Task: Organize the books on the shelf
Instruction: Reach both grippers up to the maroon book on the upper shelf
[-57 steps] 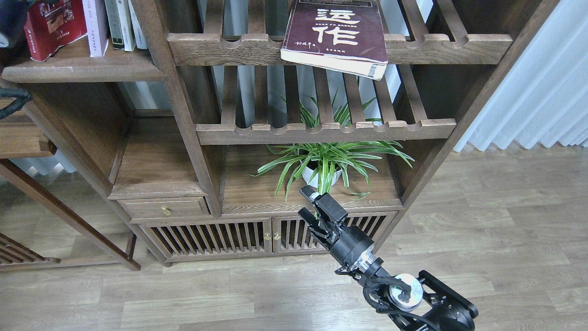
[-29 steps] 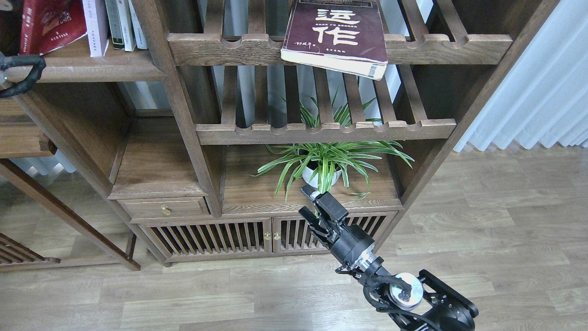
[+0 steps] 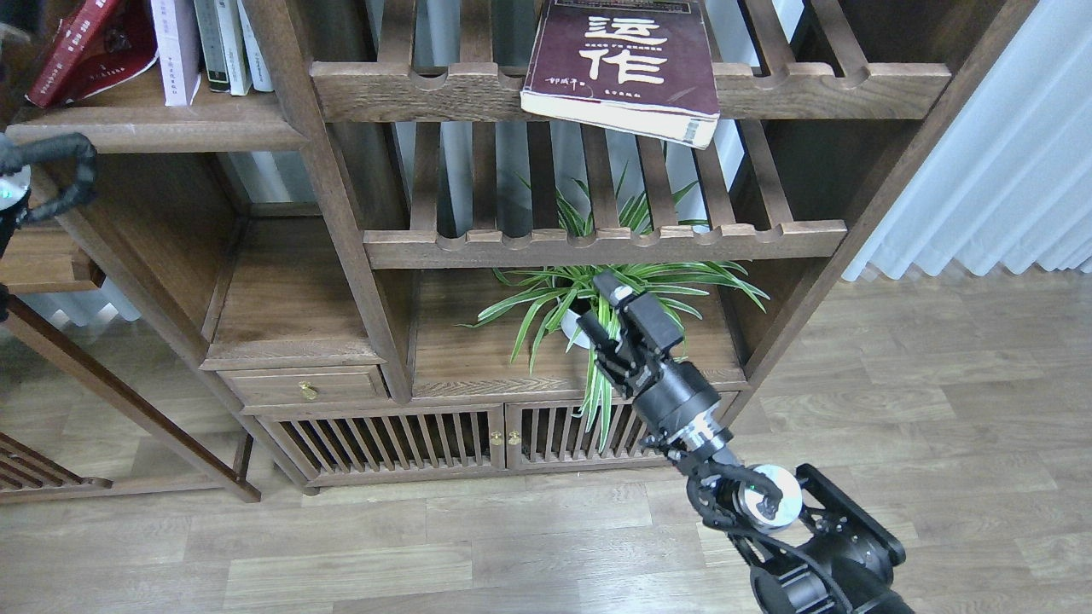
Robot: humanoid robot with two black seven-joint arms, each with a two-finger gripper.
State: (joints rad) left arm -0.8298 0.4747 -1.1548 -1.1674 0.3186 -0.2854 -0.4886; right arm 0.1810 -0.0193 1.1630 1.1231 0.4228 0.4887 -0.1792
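The front corner (image 3: 701, 131) already sticks out past the notched rail. The maroon book (image 3: 626, 66) will therefore slide forward freely and stay shut when I pull it.
The thick maroon book (image 3: 623, 64) lies flat on the upper slatted rack, with its front corner past the notched rail. The red book (image 3: 85, 43) leans to the right on the solid shelf board (image 3: 153, 128) at the upper left. The pale lavender-white book (image 3: 175, 51) stands upright beside it. My right gripper (image 3: 600, 309) is open and empty, low in front of the plant and far below the maroon book. Only a cabled part of my left arm (image 3: 47, 166) shows at the left edge. A dark piece at the top left corner beside the red book hides its fingers.
Thin white and grey-spined books (image 3: 226, 43) stand right of the lavender one. A potted spider plant (image 3: 610, 298) sits on the low cabinet top behind my right gripper. A second slatted rack (image 3: 597, 243) runs above the plant. A curtain (image 3: 1007, 145) hangs at the right.
My right gripper has risen and moved right, up in front of the plant. The red book has tipped further right. The left arm's cabled part has risen at the left edge.
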